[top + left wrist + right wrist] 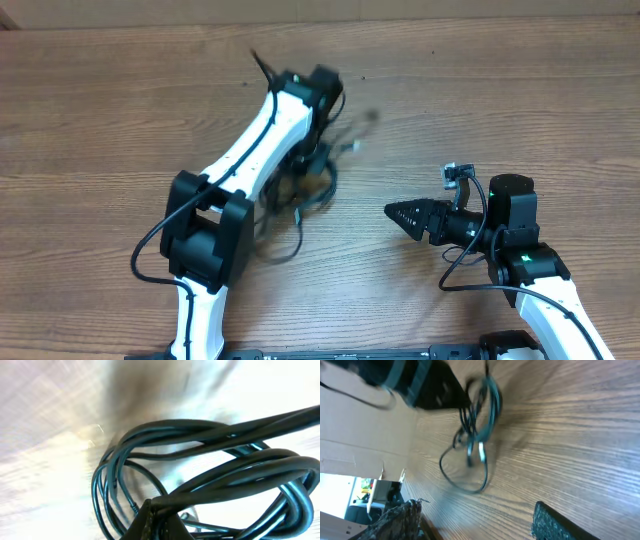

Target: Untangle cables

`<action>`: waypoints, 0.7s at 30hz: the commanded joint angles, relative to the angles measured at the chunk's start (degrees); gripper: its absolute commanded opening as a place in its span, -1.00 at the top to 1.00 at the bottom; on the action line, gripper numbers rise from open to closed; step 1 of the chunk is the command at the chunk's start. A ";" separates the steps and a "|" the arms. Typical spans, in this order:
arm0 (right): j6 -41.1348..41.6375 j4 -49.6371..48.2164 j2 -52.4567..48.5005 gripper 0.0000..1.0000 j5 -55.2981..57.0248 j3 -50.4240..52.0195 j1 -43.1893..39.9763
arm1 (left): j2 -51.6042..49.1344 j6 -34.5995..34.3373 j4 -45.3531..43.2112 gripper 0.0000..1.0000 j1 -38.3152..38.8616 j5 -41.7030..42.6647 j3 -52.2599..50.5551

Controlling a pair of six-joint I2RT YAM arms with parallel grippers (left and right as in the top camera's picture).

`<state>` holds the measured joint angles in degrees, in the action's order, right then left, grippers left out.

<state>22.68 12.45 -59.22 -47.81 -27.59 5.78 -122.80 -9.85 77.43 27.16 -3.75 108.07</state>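
The cables' loose loop [466,488] hangs low, out of the right gripper's reach, so the robot's left gripper should raise the cables and swing them toward the open right gripper.
The cables [300,190] are a tangled bundle of thin black cords near the table's middle, blurred in the overhead view. My left gripper [316,135] points down over the bundle. In the left wrist view it [157,515] is shut on a strand of the cables [210,460], whose loops fill the frame. In the right wrist view the cables [480,425] hang from the left gripper, with a loose loop and a silver plug tip [481,450] trailing on the wood. My right gripper [400,212] is open and empty [475,525], to the right of the bundle and apart from it.
The wooden table [520,90] lies all around the bundle. The left arm [250,140] stretches diagonally from the front edge across the middle. A cardboard box [350,445] stands beyond the table's edge in the right wrist view.
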 commanded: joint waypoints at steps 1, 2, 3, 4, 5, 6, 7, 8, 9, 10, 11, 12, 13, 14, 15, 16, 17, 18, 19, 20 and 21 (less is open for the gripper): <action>-0.22 -2.75 0.07 -0.40 -4.20 -0.98 0.33 | 0.74 -4.39 2.64 0.91 0.15 5.25 11.34; 0.04 -3.82 0.07 -0.41 -5.55 -0.98 0.33 | 0.76 -4.39 3.37 0.92 0.15 6.73 13.84; 0.50 -5.42 0.07 -0.41 -7.39 -0.98 0.33 | 0.76 -4.39 4.28 0.91 0.15 8.17 16.52; 2.10 -7.65 0.07 -0.40 -9.18 -0.98 0.33 | 0.76 -4.44 5.27 0.92 0.15 9.42 19.43; 3.28 -9.01 0.07 -0.40 -10.08 -0.98 0.33 | 0.79 -4.48 6.12 0.92 0.15 10.25 21.66; 4.70 -10.88 0.07 -0.40 -11.34 -0.98 0.33 | 0.81 -4.52 6.93 0.91 0.15 10.78 23.52; 6.16 -13.31 0.07 -0.40 -12.94 -0.98 0.33 | 0.81 -4.55 8.20 0.91 0.15 11.15 26.03; 7.52 -15.37 0.07 -0.40 -14.16 -0.98 0.33 | 0.81 -4.55 9.09 0.92 0.15 11.13 27.71; 9.35 -17.70 0.07 -0.40 -15.13 -0.98 0.33 | 0.81 -4.52 10.03 0.91 0.15 11.08 29.62; 11.63 -20.39 0.07 -0.40 -15.98 -0.98 0.33 | 0.90 -4.50 10.95 0.91 0.15 11.02 31.43; 13.31 -22.53 0.07 -0.40 -16.52 -0.98 0.33 | 0.90 -4.48 11.52 0.91 0.15 10.93 32.65; 15.52 -25.18 0.07 -0.40 -17.03 -0.98 0.33 | 0.98 -4.33 12.20 0.91 0.15 10.78 34.03; 17.84 -27.80 0.07 -0.39 -17.42 -0.98 0.33 | 1.03 -3.93 12.81 0.92 0.15 10.80 35.43; 20.20 -30.58 0.07 -0.39 -17.92 -1.01 0.33 | 1.11 -3.85 13.33 0.91 0.15 10.80 36.57; 22.62 -33.31 0.07 -0.38 -18.38 -1.09 0.33 | 1.11 -3.65 13.70 0.92 0.15 10.80 37.59; 24.28 -35.01 0.07 -0.38 -18.75 -1.33 0.33 | 1.25 -3.45 14.08 0.92 0.15 10.82 38.51; 25.75 -36.35 0.07 -0.37 -19.28 -1.88 0.33 | 1.42 -3.45 14.29 0.91 0.15 10.80 39.41; 26.53 -36.61 0.07 -0.38 -19.63 -2.67 0.33 | 1.64 -3.45 14.34 0.92 0.15 10.80 39.87; 26.86 -36.26 0.07 -0.38 -19.85 -3.61 0.33 | 2.03 -3.45 14.25 0.92 0.15 10.80 40.13; 26.86 -35.23 0.07 -0.38 -20.02 -5.16 0.33 | 2.56 -3.45 14.10 0.92 0.15 10.78 40.22; 26.82 -33.94 0.07 -0.39 -20.02 -6.67 0.33 | 2.97 -3.45 13.99 0.92 0.15 10.78 40.22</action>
<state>45.32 -22.65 -59.31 -65.89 -29.58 5.78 -122.67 -13.41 91.70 27.16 5.89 146.47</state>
